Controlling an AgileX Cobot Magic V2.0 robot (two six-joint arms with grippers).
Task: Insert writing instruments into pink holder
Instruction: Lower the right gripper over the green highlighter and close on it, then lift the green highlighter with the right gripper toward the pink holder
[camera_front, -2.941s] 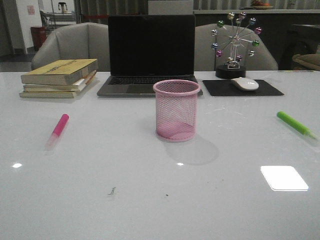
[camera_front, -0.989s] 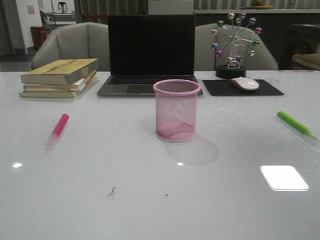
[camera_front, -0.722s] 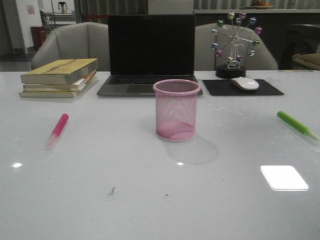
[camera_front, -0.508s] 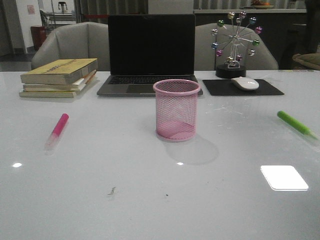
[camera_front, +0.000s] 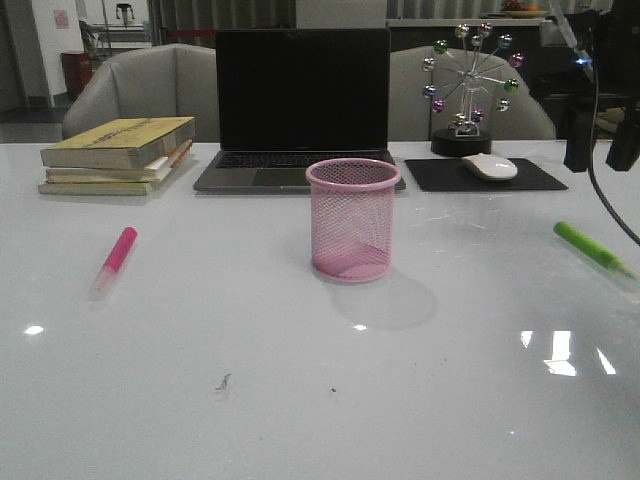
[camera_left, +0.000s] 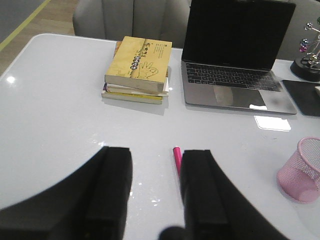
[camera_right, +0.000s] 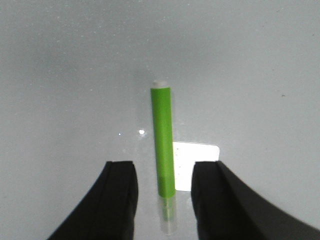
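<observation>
The pink holder's opening (camera_front: 353, 173) is much wider than the thin green marker, so the green marker (camera_front: 592, 248) will lean on the pink holder's rim when the robot inserts it.
The pink holder (camera_front: 352, 220) stands upright mid-table, and its mesh wall shows again as the pink holder (camera_left: 301, 170) in the left wrist view. To its left lies the hot pink marker (camera_front: 113, 258) flat on the table. My left gripper (camera_left: 155, 152) is open above the table, and the pink marker (camera_left: 176, 159) is half hidden beside one finger. At the far right lies the green marker (camera_front: 592, 248). My right gripper (camera_front: 600, 165) hangs open well above it. In the right wrist view the green marker (camera_right: 163, 145) lines up between the fingers of my right gripper (camera_right: 163, 164), untouched.
Along the back stand a stack of books (camera_front: 118, 155), an open laptop (camera_front: 302, 110), a mouse (camera_front: 489, 167) on a black pad (camera_front: 530, 180), and a ferris-wheel ornament (camera_front: 468, 90). Two chairs sit behind the table. A cable (camera_front: 610, 210) hangs from the right arm.
My right arm has come into the front view at the top right, above the green marker. The bright reflection on the table has broken up. Markers and holder have not moved.
</observation>
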